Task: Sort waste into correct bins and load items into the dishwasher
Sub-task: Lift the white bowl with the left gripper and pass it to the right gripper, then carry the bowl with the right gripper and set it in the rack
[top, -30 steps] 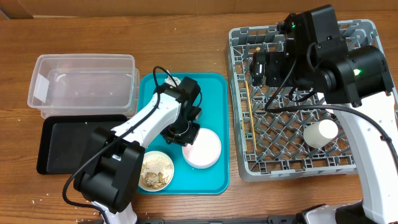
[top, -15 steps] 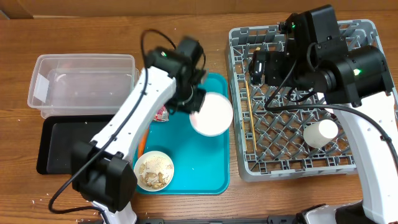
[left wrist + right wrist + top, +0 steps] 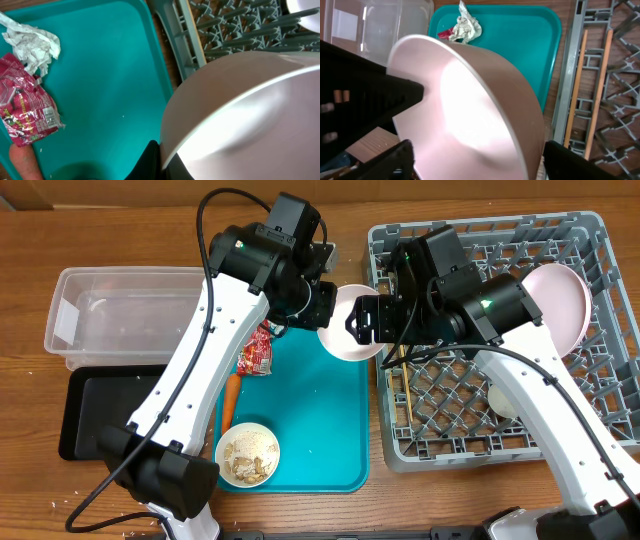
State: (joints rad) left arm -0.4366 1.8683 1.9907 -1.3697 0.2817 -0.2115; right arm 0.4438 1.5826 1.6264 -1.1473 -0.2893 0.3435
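The robot's left gripper has the small white bowl (image 3: 344, 330) short of the grey dishwasher rack (image 3: 502, 258), so the robot's right gripper should take the bowl and place it inside.
My left gripper (image 3: 325, 310) (image 3: 162, 156) is shut on the rim of a small white bowl (image 3: 345, 338) (image 3: 240, 115), which hangs tilted between the teal tray (image 3: 330, 430) and the grey dishwasher rack (image 3: 480, 445). My right gripper (image 3: 358, 320) (image 3: 477, 160) is open, one finger on each side of the same bowl (image 3: 465, 110). In the rack are a pink plate (image 3: 562, 302), a white cup (image 3: 500, 400) and the chopsticks (image 3: 405, 395) (image 3: 576, 95). On the teal tray lie a crumpled tissue (image 3: 32, 42) (image 3: 465, 25), a red snack wrapper (image 3: 257, 352) (image 3: 27, 107) and a second bowl with crumbs (image 3: 250, 455).
A clear tub (image 3: 130, 315) stands at the left, with a black tray (image 3: 105, 415) in front of it. An orange carrot (image 3: 228, 405) lies on the teal tray's left side. The two arms nearly meet over the gap between tray and rack.
My left arm lifted the bowl off the teal tray and carried it right toward the rack. My right arm swung left out of the rack to the bowl, jaws narrowing around it.
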